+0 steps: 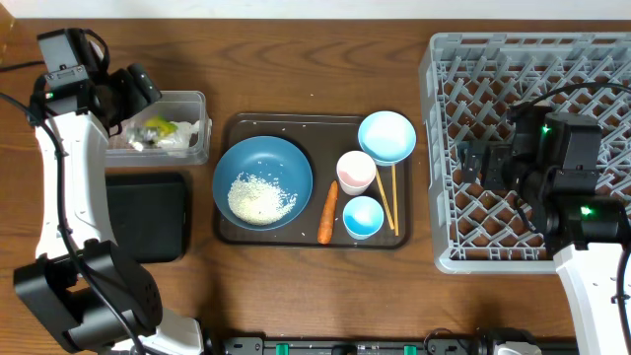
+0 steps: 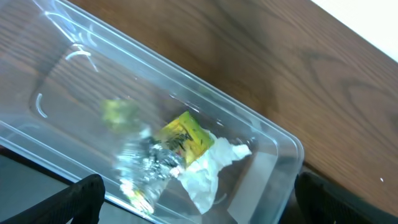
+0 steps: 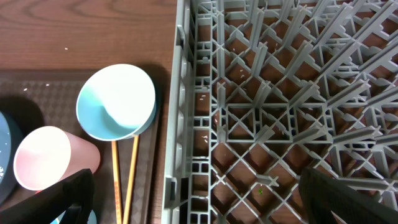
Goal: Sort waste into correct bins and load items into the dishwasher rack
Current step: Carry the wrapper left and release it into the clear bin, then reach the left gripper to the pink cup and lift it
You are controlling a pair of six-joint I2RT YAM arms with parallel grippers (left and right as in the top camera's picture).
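Note:
My left gripper should continue to go until its fingers are on both sides of the cup's rim, because the pink cup stands with its opening up and its rim is clear toward the dark-blue bowl.
My left gripper hangs open and empty over the clear tub. In the left wrist view the tub holds the yellow-green wrapper, the white paper and the blurred foil ball. The dark-blue bowl holds the rice. Beside it lie the carrot, pink cup, large light-blue bowl, small light-blue bowl and chopsticks. My right gripper is open and empty over the grey rack's left part.
The black tray lies in front of the tub. The dishes and carrot sit on a dark-brown serving tray at mid-table. The right wrist view shows the rack's left wall, the large bowl, the cup and the chopsticks.

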